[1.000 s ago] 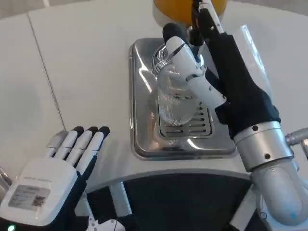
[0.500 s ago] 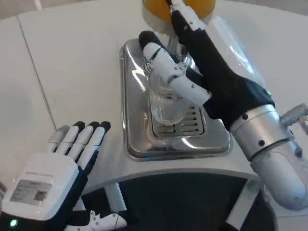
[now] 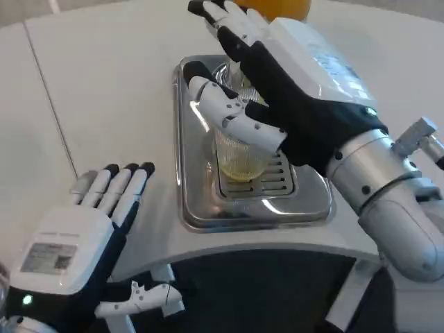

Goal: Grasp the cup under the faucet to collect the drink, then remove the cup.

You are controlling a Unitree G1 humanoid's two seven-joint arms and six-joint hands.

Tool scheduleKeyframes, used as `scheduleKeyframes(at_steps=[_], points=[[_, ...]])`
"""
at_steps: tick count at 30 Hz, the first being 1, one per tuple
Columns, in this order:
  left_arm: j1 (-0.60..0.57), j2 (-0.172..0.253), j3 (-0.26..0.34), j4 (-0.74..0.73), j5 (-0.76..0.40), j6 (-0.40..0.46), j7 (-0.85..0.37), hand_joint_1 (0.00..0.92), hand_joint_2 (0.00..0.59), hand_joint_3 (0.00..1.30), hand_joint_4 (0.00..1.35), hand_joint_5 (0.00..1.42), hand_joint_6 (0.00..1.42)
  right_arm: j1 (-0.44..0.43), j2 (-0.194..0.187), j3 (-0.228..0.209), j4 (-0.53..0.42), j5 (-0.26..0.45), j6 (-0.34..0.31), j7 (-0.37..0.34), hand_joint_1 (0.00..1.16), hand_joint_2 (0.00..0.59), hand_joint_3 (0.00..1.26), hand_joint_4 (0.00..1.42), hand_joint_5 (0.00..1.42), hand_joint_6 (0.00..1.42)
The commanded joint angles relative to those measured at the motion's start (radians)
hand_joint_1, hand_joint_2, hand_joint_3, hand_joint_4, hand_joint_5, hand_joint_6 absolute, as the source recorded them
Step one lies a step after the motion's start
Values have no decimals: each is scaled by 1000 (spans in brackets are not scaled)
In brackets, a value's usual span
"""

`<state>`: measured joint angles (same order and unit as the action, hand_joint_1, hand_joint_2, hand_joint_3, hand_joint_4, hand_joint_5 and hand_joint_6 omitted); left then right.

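Note:
The drink will stay well under the cup's rim when I carry the cup away, since yellow [image 3: 243, 169] shows only near the bottom of the clear cup [image 3: 240, 151].
A clear ribbed cup [image 3: 239, 163] stands upright on the grate of the steel drip tray [image 3: 201, 208], with a little yellow drink in its bottom. My right hand [image 3: 298, 90] reaches open over it from the right: the thumb [image 3: 232, 118] shows across the cup's front and the fingers [image 3: 225, 21] reach past its far side, spread toward the orange dispenser [image 3: 277, 8]. The hand hides the faucet and the cup's rim. My left hand [image 3: 76, 243] hovers open and flat over the table at the lower left, apart from the tray.
The drip tray sits near the curved front edge of the white table [image 3: 104, 90]. The dispenser's orange tank stands right behind the tray. A seam in the tabletop runs down the left side.
The camera has shifted a little. My right hand has rolled so its white back faces up, and its fingers have stayed open. Yellow drink now shows in the cup's bottom. The left hand has moved a little toward the back.

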<state>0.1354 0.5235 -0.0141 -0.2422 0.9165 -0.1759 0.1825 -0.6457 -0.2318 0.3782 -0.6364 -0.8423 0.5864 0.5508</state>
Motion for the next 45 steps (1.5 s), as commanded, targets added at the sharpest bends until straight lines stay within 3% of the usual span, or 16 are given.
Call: scheduleKeyframes(at_steps=[1, 6, 23, 34, 40, 45], points=[[-30, -21, -9, 28, -5, 17, 26, 0, 52, 0, 0, 0, 36, -13, 9, 18, 3, 6, -12, 49, 0, 531, 75, 0, 3, 0], [-81, -23, -17, 66, -15, 13, 37, 45, 36, 0, 0, 0, 43, -11, 8, 13, -7, -6, -14, 65, 0, 534, 75, 0, 3, 0], [-261, -105, -74, 151, -31, 68, 41, 96, 41, 0, 0, 4, 59, -25, 4, 11, -16, -41, -24, 126, 0, 558, 85, 0, 14, 0], [-301, -118, -105, 180, -34, 78, 37, 99, 42, 0, 0, 15, 72, -13, 4, -14, -23, -45, -25, 137, 0, 557, 85, 0, 14, 0], [-323, -123, -125, 197, -32, 84, 39, 101, 45, 0, 0, 17, 74, 6, 28, -33, -34, -31, -11, 128, 0, 557, 85, 0, 14, 0], [-338, -125, -137, 209, -41, 89, 38, 102, 45, 0, 0, 17, 75, 86, 110, -81, -79, -29, 27, 29, 0, 562, 58, 0, 0, 0]])
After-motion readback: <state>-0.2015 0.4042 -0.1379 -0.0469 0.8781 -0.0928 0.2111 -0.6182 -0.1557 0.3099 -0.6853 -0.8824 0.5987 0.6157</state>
